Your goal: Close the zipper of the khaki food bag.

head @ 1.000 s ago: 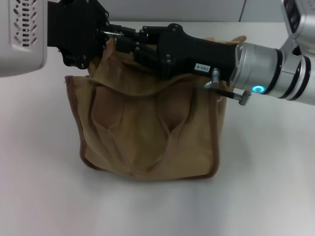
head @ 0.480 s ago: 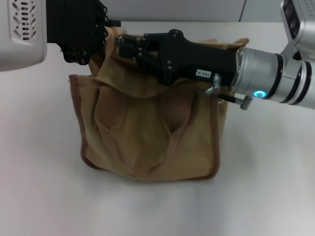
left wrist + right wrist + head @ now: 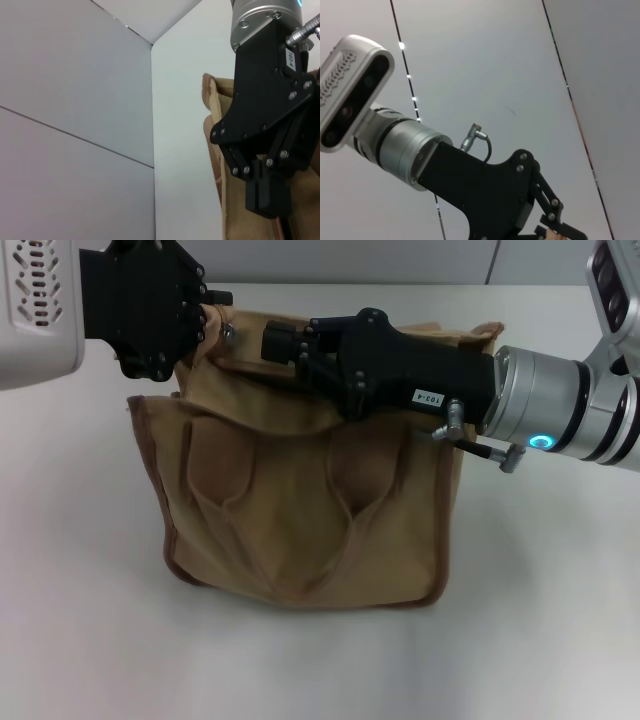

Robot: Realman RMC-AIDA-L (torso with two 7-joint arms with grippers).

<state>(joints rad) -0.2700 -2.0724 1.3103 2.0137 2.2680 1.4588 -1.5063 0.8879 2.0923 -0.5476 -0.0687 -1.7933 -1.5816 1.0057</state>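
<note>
The zipper's pull tab beside my left gripper lies past the ends of my right gripper's closed fingers, so next I open them, reach out farther and take hold of the tab.
The khaki food bag stands upright on the white table with its front pocket and handle straps facing me. My left gripper is shut on the bag's top left corner and holds it up. My right gripper reaches across the top panel from the right, fingers shut at the zipper line. The pull tab is in sight beside the left gripper's fingertips. The left wrist view shows the right gripper shut over the bag's edge. The right wrist view shows the left gripper pinching tan fabric.
The white table spreads around the bag on all sides. A grey wall runs along the table's far edge. The right arm's silver wrist hangs over the bag's right end.
My right gripper has slid to the right along the bag's top, away from the left gripper. The bag's top left corner is pulled tauter and its left side has shifted slightly left.
</note>
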